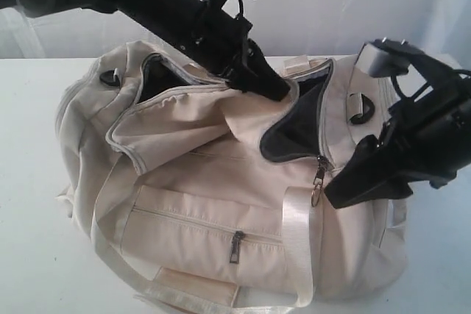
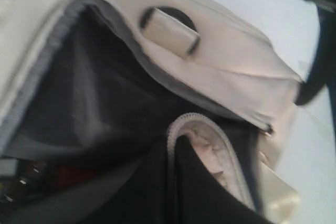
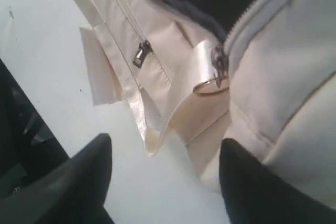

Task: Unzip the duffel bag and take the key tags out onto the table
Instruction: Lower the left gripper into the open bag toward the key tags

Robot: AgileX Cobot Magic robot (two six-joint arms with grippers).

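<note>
The parted zipper edge (image 1: 116, 136) hangs down in loose folds. So the front flap (image 1: 184, 119) will fall over the bag's front and stay open when I pull it back toward my base.
The cream duffel bag (image 1: 221, 204) lies on the white table (image 1: 29, 255) with its top zip parted and the grey lining (image 2: 94, 93) showing. My left gripper (image 1: 274, 90) reaches in from above, shut on the bag's zipper edge (image 2: 210, 129), which folds over its dark finger. Deep in the lining sits a dim red blur (image 2: 68, 174) with metal glints; I cannot tell whether it is the key tags. My right gripper (image 3: 168, 156) hangs open beside the bag's end, just off the ring zipper pull (image 3: 212, 85), with only table between its fingers (image 3: 97, 171).
The front pocket is zipped, with its pull (image 1: 236, 246) near the middle. A pale webbing handle (image 1: 298, 248) drapes down the front and its loose end (image 3: 152, 140) lies on the table. A strap ring (image 1: 360, 112) sits near the right arm.
</note>
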